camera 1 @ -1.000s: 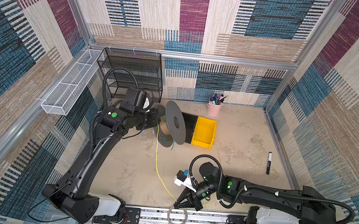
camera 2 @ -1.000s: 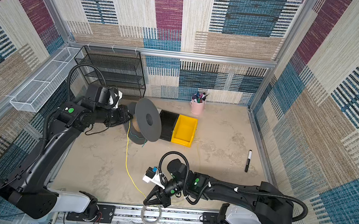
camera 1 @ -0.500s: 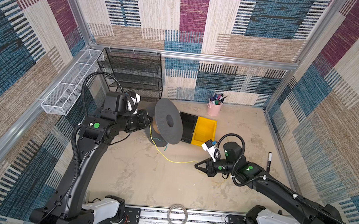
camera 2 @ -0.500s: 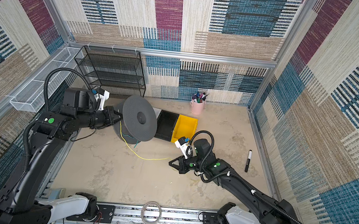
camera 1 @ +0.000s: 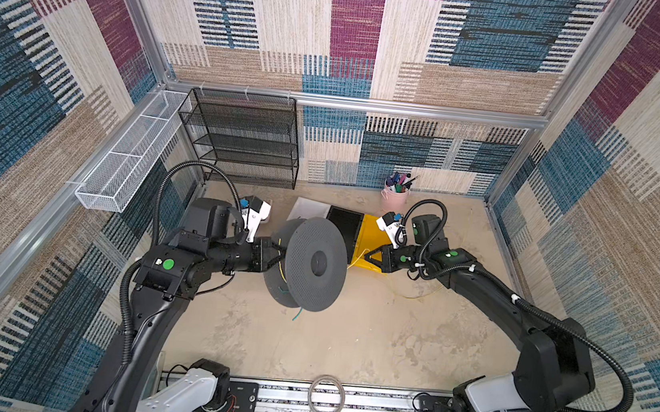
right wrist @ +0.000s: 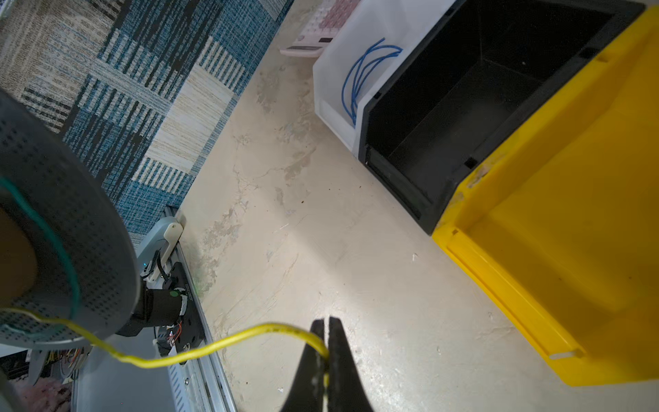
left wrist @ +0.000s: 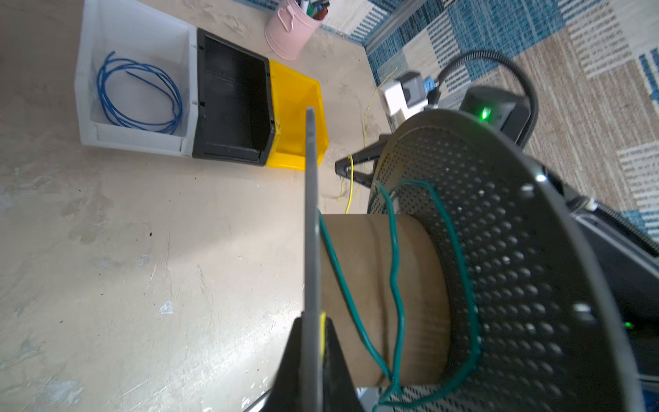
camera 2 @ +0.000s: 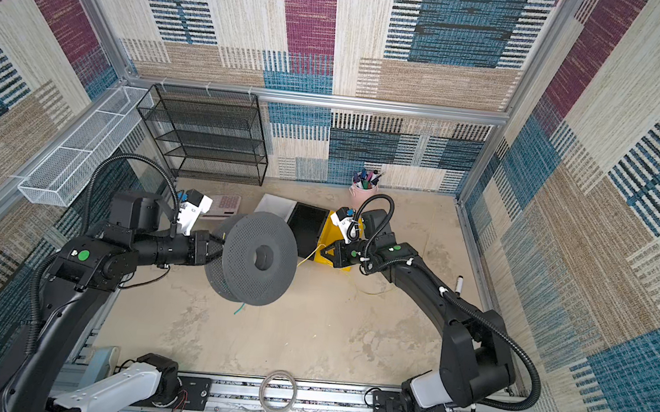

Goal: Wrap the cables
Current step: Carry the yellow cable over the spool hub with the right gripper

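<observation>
My left gripper pins the yellow cable to the spool's rim point(left wrist: 312, 281). My right gripper keeps holding the cable until it lies across the spool's brown core point(left wrist: 425, 302).
My left gripper point(left wrist: 311, 330) is shut on one flange of a grey perforated spool point(camera 1: 316, 264), with a bit of yellow showing between the jaws beside the flange, and holds the spool above the table. A green wire point(left wrist: 396, 271) lies loosely round the spool's brown core. The yellow cable point(right wrist: 214, 347) runs from the spool to my right gripper point(right wrist: 326, 333), which is shut on it just right of the spool, in front of the yellow bin point(camera 1: 370, 240). More of this cable trails on the floor point(camera 1: 410, 297). The blue cable point(left wrist: 139, 94) lies coiled in the white bin point(left wrist: 89, 71).
A black bin point(left wrist: 231, 107) sits between the white and yellow ones. A pink pen cup point(camera 1: 395, 197), a black mesh rack point(camera 1: 243, 139) and a calculator point(camera 2: 222, 204) stand at the back. A marker point(camera 2: 458, 285) lies at the right. A pale tubing hoop point(camera 1: 326, 394) rests on the front rail.
My right gripper has carried the yellow cable from the table's front up to the yellow bin. My left arm has swung the spool toward the table's front and turned it.
</observation>
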Robot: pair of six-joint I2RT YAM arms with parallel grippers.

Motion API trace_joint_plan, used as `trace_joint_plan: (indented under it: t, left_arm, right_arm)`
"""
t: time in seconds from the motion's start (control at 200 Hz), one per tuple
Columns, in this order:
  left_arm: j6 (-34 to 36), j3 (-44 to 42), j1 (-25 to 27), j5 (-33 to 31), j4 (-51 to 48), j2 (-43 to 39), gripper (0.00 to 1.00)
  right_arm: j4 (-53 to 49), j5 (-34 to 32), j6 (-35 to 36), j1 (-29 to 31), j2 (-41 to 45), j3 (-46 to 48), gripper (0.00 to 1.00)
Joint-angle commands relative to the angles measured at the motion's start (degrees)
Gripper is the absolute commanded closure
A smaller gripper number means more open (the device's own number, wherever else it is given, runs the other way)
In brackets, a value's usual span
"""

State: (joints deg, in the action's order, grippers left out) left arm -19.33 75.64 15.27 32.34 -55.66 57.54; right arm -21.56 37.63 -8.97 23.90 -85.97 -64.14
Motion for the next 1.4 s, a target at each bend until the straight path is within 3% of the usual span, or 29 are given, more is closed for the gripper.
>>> trace_joint_plan:
  t: [0.0, 0.225, 0.581, 0.871, 0.952, 1.122, 1.392]
  left_arm:
    - [6.10, -1.89, 3.11, -2.94, -2.22, -0.92, 1.00]
    - [9.92, -5.72, 16.38, -17.27, -3.22, 0.52, 1.00]
    - [14.14, -1.37, 29.44, -38.20, -5.98, 8.58, 1.00]
    - [13.99, 4.43, 33.29, -56.36, -11.64, 18.52, 1.00]
    - [11.62, 7.84, 34.35, -62.79, -14.23, 22.14, 1.00]
    - [5.19, 15.05, 35.76, -69.66, -18.72, 28.25, 1.00]
    - [-6.92, 24.14, 35.71, -72.98, -23.75, 32.82, 1.00]
  right_arm:
    - [-3.76, 1.56, 1.60, -0.08, -1.88, -4.30, 1.00]
    - [-8.41, 5.70, 0.98, -0.08, -4.21, -11.07, 1.00]
    - [-7.85, 18.96, -3.09, 0.00, -5.28, -14.97, 1.00]
    - [-15.35, 13.41, 0.06, 0.88, -5.97, -18.92, 1.00]
    - [-15.32, 15.84, -0.36, 1.12, -6.05, -19.17, 1.00]
    - [-10.15, 25.71, -5.27, 2.69, -5.23, -19.16, 1.00]
    - [-1.08, 33.49, -13.80, 6.20, -2.25, -19.24, 1.00]
